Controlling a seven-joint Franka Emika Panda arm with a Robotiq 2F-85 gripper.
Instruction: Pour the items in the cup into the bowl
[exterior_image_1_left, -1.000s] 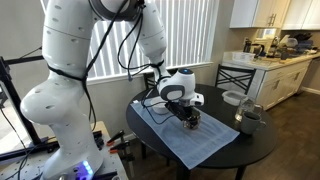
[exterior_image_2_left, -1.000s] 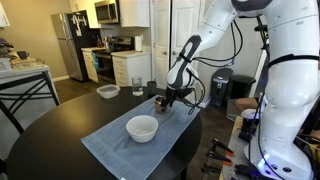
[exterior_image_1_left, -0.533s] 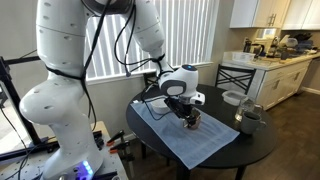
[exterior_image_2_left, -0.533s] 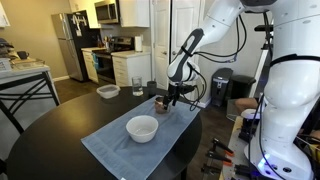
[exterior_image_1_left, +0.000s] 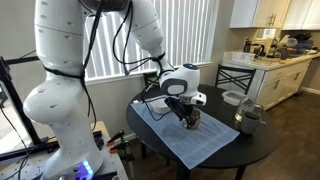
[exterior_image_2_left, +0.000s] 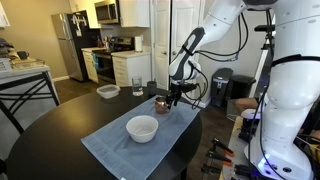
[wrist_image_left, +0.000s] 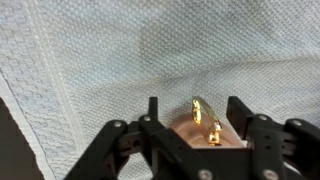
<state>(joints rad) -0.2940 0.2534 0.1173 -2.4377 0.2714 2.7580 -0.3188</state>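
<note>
The cup's gold handle (wrist_image_left: 206, 120) is tilted loosely between my gripper's open fingers, so next I close tightly on it before lifting the cup toward the white bowl (exterior_image_2_left: 142, 128).
The small copper cup (exterior_image_2_left: 160, 102) stands at the far end of the pale cloth mat (exterior_image_2_left: 115, 148). My gripper (exterior_image_2_left: 168, 97) reaches down over the cup with a finger on each side of it. In the wrist view the cup (wrist_image_left: 200, 135) fills the gap between the two black fingers (wrist_image_left: 196, 112), and its shiny gold handle catches the light. The gripper is open over the cup. The white bowl (exterior_image_2_left: 142, 128) sits on the mat, nearer the camera than the cup. In an exterior view the gripper (exterior_image_1_left: 188, 118) covers most of the cup, and the bowl shows to the left of it.
A dark grey mug (exterior_image_1_left: 248, 119) and a pale dish stand near the edge of the round black table (exterior_image_1_left: 262, 140). The dish (exterior_image_2_left: 107, 91) and a glass (exterior_image_2_left: 137, 87) also show beyond the mat. A chair (exterior_image_1_left: 236, 74) stands behind the table.
The gripper has shifted slightly and the cup shows a little more clearly beside it. The bowl, mug and dish have not moved.
</note>
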